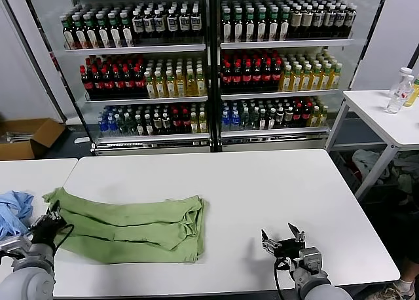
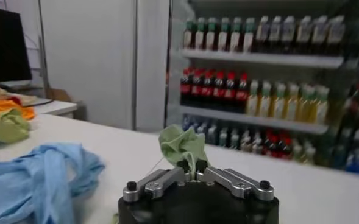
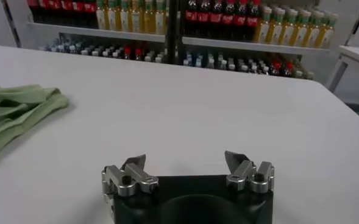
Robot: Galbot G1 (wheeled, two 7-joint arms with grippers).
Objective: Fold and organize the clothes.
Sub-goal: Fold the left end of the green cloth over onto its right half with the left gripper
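Note:
One end point(image 1: 60, 198) of the shirt's long, flat piece of cloth is in my left gripper, so I should go on folding that end over until it gets to the cloth's opposite end point(image 1: 191, 225).
The pastel-green shirt point(image 1: 131, 225) lies folded into a long band on the left half of the white table point(image 1: 262, 195). My left gripper point(image 1: 47, 226) is at the band's left end, shut on a bunch of the green fabric point(image 2: 182, 146). My right gripper point(image 1: 283, 240) is open and empty, low over the table near the front edge, well to the right of the shirt. The shirt's right end shows in the right wrist view point(image 3: 14, 112). Collar, buttons and the red-and-white mark are hidden.
A blue garment point(image 1: 14, 211) lies on the neighbouring table at the left, also in the left wrist view point(image 2: 39, 179). Orange and green cloths point(image 2: 5, 119) lie farther off. Drink coolers point(image 1: 209, 64) stand behind. A side table with bottles point(image 1: 399, 93) is at the right.

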